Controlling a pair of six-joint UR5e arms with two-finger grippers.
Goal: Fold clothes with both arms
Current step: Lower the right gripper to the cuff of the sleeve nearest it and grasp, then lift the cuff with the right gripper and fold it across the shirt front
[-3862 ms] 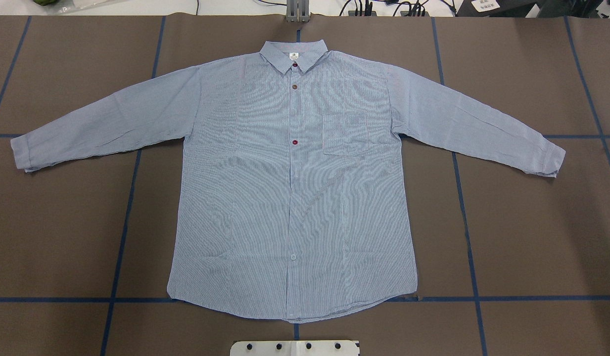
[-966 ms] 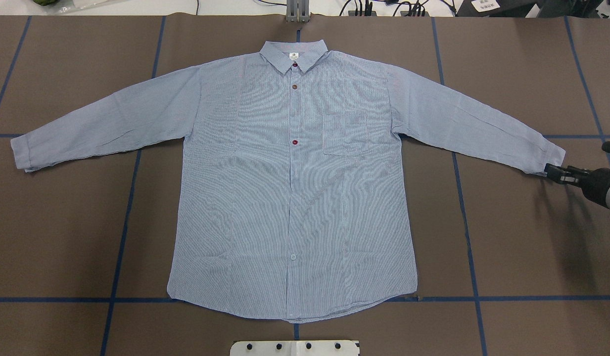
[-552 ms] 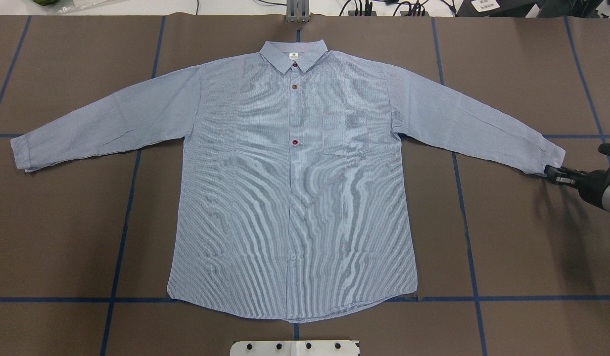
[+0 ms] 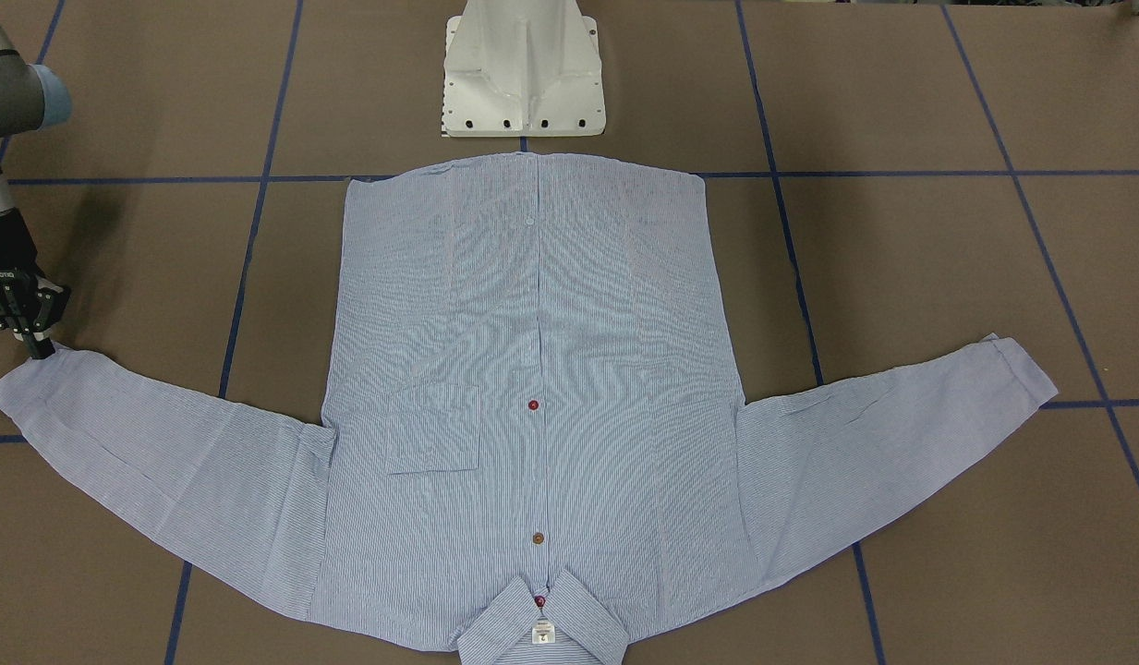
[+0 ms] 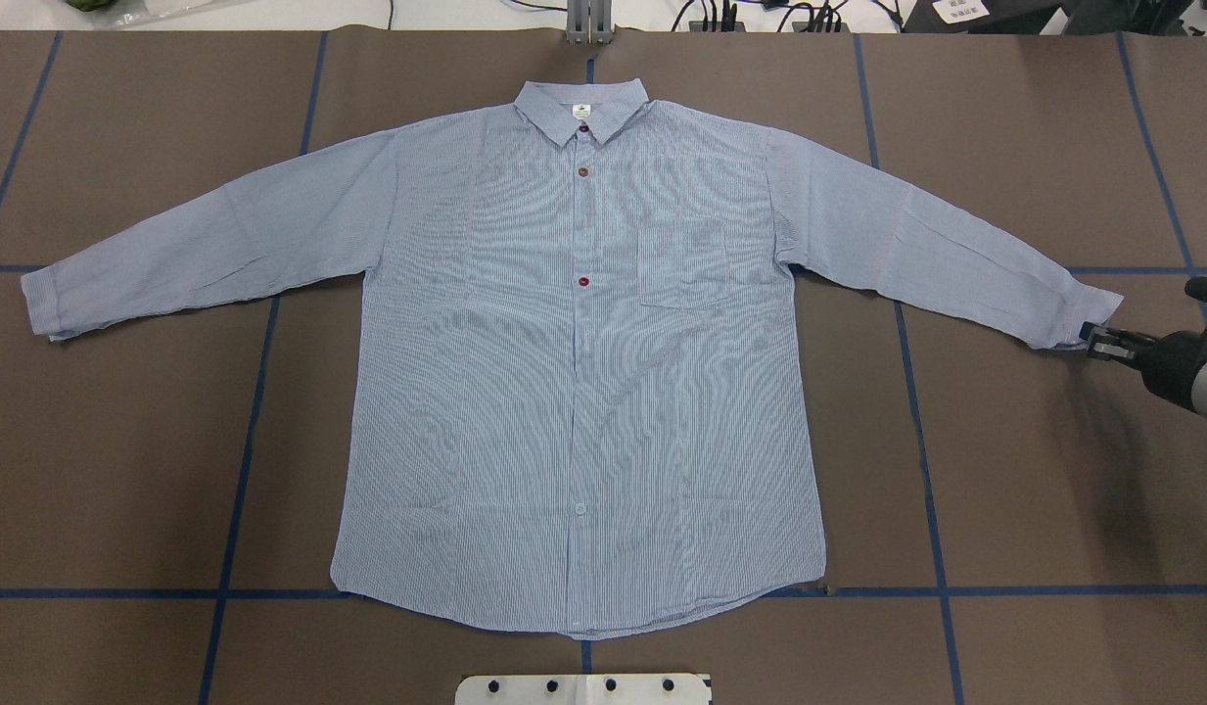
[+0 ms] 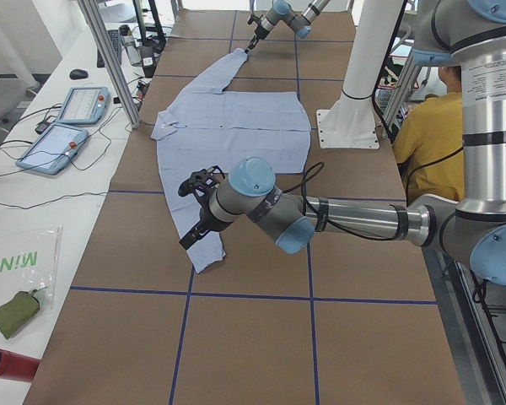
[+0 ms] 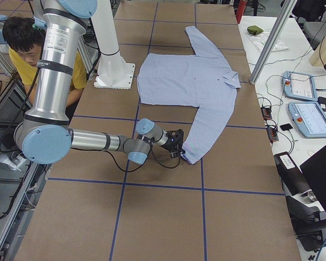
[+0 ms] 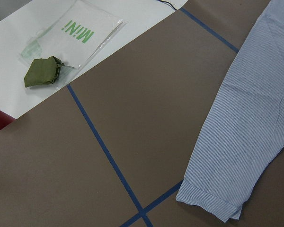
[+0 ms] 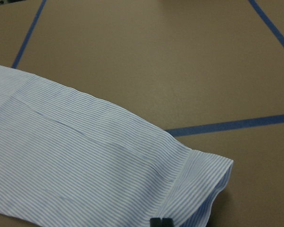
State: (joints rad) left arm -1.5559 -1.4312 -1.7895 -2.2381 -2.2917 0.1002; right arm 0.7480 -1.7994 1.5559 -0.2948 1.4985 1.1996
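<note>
My right gripper is pinching the cuff's edge (image 4: 20,382), and the shirt's front (image 4: 643,432) is flat and clear. So I should next lift the cuff and carry it across until it is past the buttons.
The light blue striped shirt (image 5: 574,372) lies flat and face up, buttoned, with its collar (image 5: 581,108) at the far side and both sleeves spread. My right gripper (image 5: 1094,338) is low at the cuff of the sleeve on the overhead view's right (image 5: 1083,313). In the right wrist view its fingertips (image 9: 161,221) are pressed together on the cuff's edge (image 9: 203,189). My left gripper (image 6: 188,239) shows only in the exterior left view, above the other sleeve near its cuff (image 8: 210,203). I cannot tell whether it is open or shut.
The white pedestal base (image 4: 523,69) stands just behind the shirt's hem. Blue tape lines cross the brown table cover (image 5: 1004,470). A green pouch (image 8: 42,72) and a plastic bag lie on the white side table. Teach pendants (image 6: 59,135) lie beside it. A person in yellow (image 7: 22,49) sits behind the robot.
My right arm came in from the right edge and reached the sleeve cuff. Since 0.6 s ago the cuff has shifted slightly toward the far side and new creases run along that sleeve.
</note>
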